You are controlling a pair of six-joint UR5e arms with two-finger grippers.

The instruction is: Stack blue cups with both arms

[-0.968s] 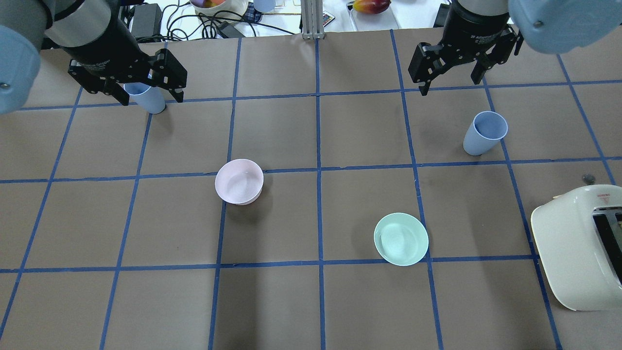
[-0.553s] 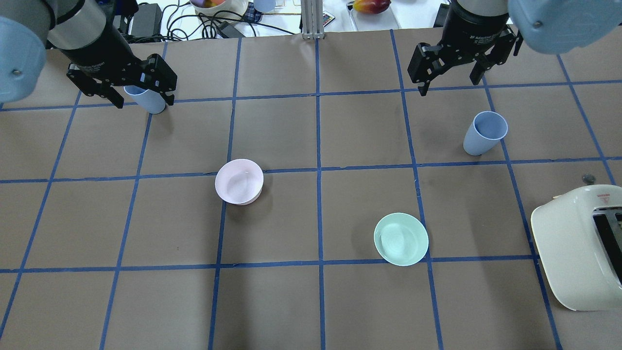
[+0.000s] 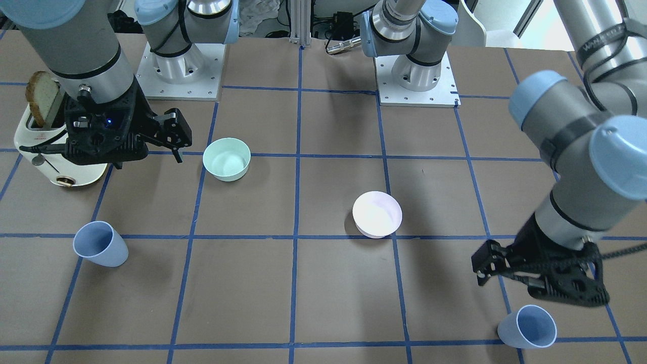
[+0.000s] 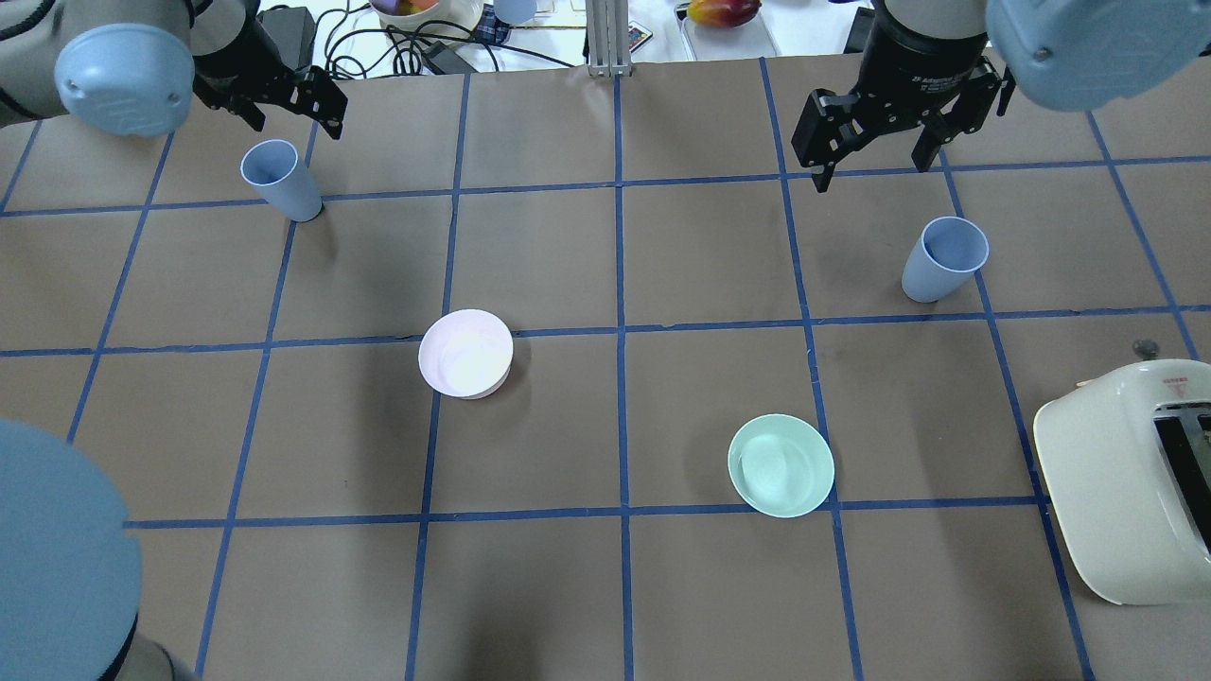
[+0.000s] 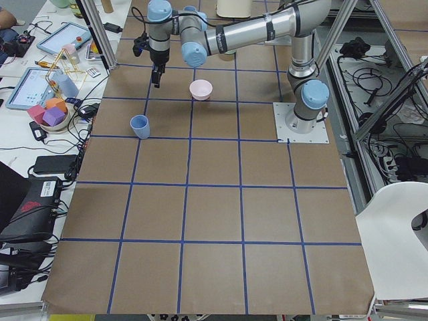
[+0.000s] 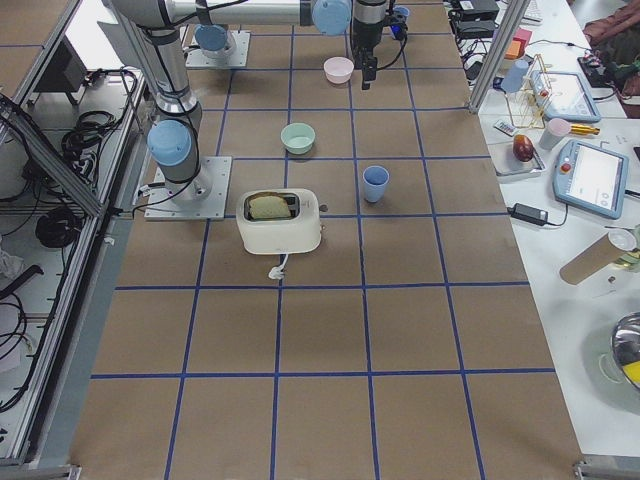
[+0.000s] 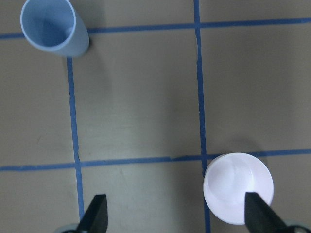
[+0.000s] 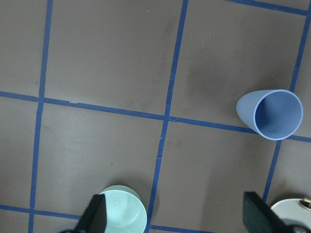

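Observation:
I expect the blue cup (image 3: 526,327) to take the other cup's base inside when I stack them, because the blue cup has a wide opening (image 3: 537,325) above a narrower base.
Two pale blue cups stand upright and apart on the table. The left cup (image 4: 281,180) also shows in the front view (image 3: 528,327) and the left wrist view (image 7: 53,26). My left gripper (image 4: 274,90) is open and empty, raised beyond the cup, clear of it; its fingertips (image 7: 95,216) frame table and part of the pink bowl. The right cup (image 4: 944,257) shows in the front view (image 3: 100,244) and the right wrist view (image 8: 272,114). My right gripper (image 4: 870,156) is open and empty, hovering beyond and to the left of that cup.
A pale pink bowl (image 4: 465,353) and a mint-green bowl (image 4: 781,464) sit between the cups, nearer the robot. A cream toaster (image 4: 1126,482) with a slice of toast (image 3: 43,103) stands at the table's right. Cables and clutter lie past the far edge.
My left gripper, which was high above the table and partly hid the left cup in the top view, has come down and drawn back towards the far edge. The cup stays in place. The right gripper has barely moved.

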